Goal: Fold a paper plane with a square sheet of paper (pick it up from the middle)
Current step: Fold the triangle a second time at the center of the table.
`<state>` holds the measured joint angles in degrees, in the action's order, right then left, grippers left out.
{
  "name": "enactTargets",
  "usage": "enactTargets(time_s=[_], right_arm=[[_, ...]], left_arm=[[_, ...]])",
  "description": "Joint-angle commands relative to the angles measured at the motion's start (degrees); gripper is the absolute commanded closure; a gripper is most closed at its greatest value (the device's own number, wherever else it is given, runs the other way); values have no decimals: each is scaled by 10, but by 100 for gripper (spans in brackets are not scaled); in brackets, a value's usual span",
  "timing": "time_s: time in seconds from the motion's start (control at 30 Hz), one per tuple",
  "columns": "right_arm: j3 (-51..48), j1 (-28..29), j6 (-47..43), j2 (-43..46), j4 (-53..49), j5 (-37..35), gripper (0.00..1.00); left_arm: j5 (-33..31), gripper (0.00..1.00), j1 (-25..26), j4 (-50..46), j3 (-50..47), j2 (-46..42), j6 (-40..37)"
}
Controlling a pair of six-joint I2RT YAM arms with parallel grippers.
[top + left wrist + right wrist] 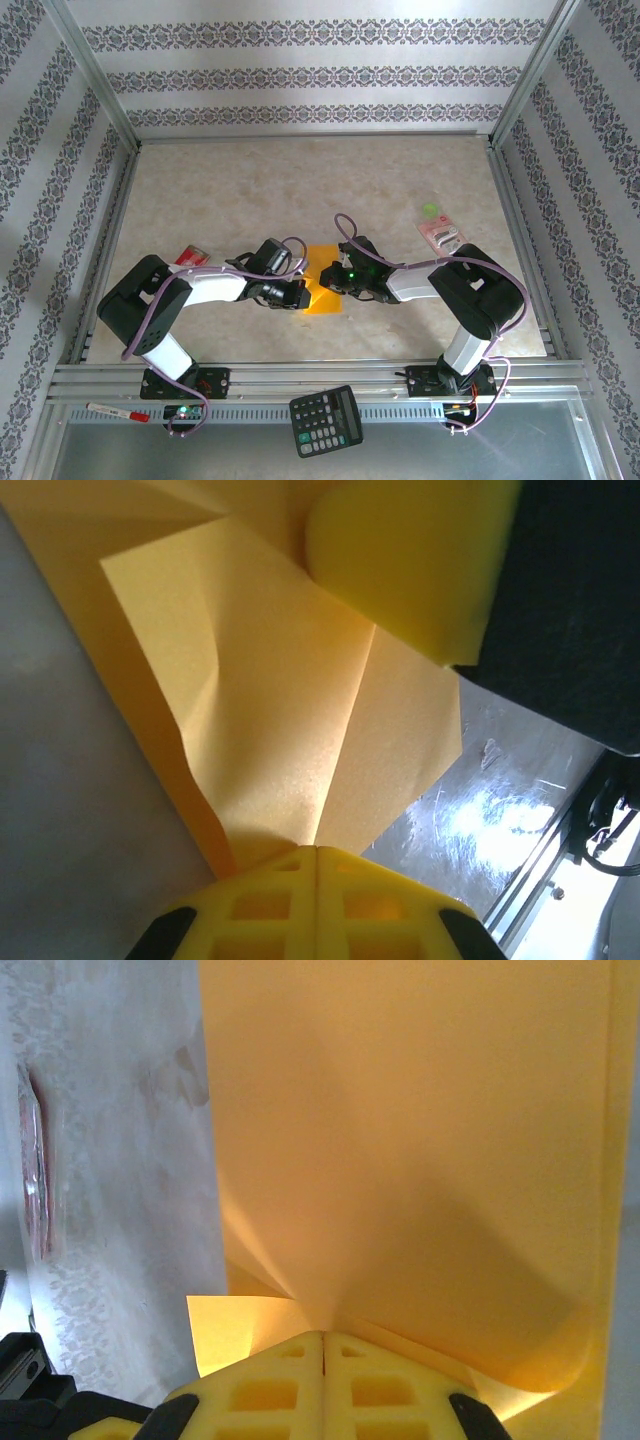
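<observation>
The paper's upper layer buckles (552, 1356) next to the closed fingers of my right gripper. That gripper should move back toward the paper's side edge (602, 1350) before it presses the fold flat.
The square sheet of paper (322, 298) is orange-yellow and lies partly folded at the middle of the table, between my two grippers. In the left wrist view the paper (290, 710) shows a centre crease and a turned-over flap. That crease runs straight into my left gripper (317, 850), whose yellow jaws are shut on the paper's edge. A yellow fingertip (410, 560) of the right gripper presses in from above. My right gripper (323, 1335) is shut on the paper (420, 1140), which tents up from its tips. From above, the left gripper (300, 290) and right gripper (338, 282) nearly meet. A paper plane is out of view.
A small pink packet (441, 236) and a green spot (431, 209) lie at the right rear. A red item (190, 257) sits behind the left arm. A black calculator (326, 420) and a pen (118, 411) rest on the metal shelf in front of the arm bases.
</observation>
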<state>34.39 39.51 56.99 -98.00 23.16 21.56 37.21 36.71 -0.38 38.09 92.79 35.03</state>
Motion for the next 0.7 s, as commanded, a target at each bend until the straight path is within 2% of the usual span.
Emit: enactTargets(time_s=[0.0,0.23,0.47,0.67], right_arm=[[-4,-1,-14,-21,-55,-9,100],[13,-4,-21,-15,-56,8,100],[19,-5,-18,51,-62,23,95],[-11,34,25,96,-55,-9,94]], left_arm=[[-10,100,-10,5,-4,14,-4],[-13,100,-18,10,-30,30,0],[-26,100,-19,13,-59,24,5],[-26,100,-19,19,-69,26,10]])
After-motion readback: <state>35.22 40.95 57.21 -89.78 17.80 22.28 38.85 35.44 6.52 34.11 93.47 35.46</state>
